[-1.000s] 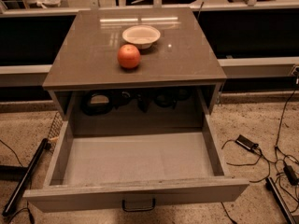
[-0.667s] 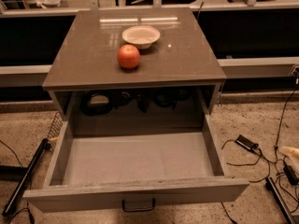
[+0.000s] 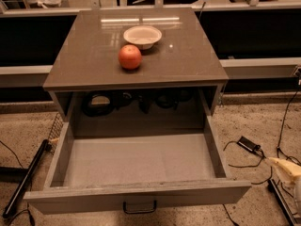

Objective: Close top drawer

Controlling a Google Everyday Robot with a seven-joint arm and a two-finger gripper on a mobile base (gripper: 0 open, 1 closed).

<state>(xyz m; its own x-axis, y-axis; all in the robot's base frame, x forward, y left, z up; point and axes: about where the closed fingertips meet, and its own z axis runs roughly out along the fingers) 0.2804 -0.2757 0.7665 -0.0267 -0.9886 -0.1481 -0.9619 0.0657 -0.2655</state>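
The top drawer (image 3: 141,162) will slide in straight and flush when I push its corner, because both sides (image 3: 210,143) run straight back under the cabinet top.
The top drawer (image 3: 136,160) of the grey-brown cabinet is pulled fully out toward me, its plain grey inside empty. Its front panel (image 3: 136,197) runs along the bottom of the camera view with a small dark bar handle (image 3: 139,207) at its centre. My gripper (image 3: 286,169) enters at the lower right edge, a pale tip low beside the drawer's right front corner, clear of the drawer and holding nothing that I can see.
A red-orange fruit (image 3: 130,57) and a white bowl (image 3: 142,35) sit on the cabinet top (image 3: 188,55). Dark cables (image 3: 249,147) lie on the speckled floor at right. A black bar (image 3: 26,178) lies on the floor at left. Cables coil behind the drawer opening.
My gripper has come into view at the lower right, moving left toward the drawer's right side. The drawer, fruit and bowl have not moved.
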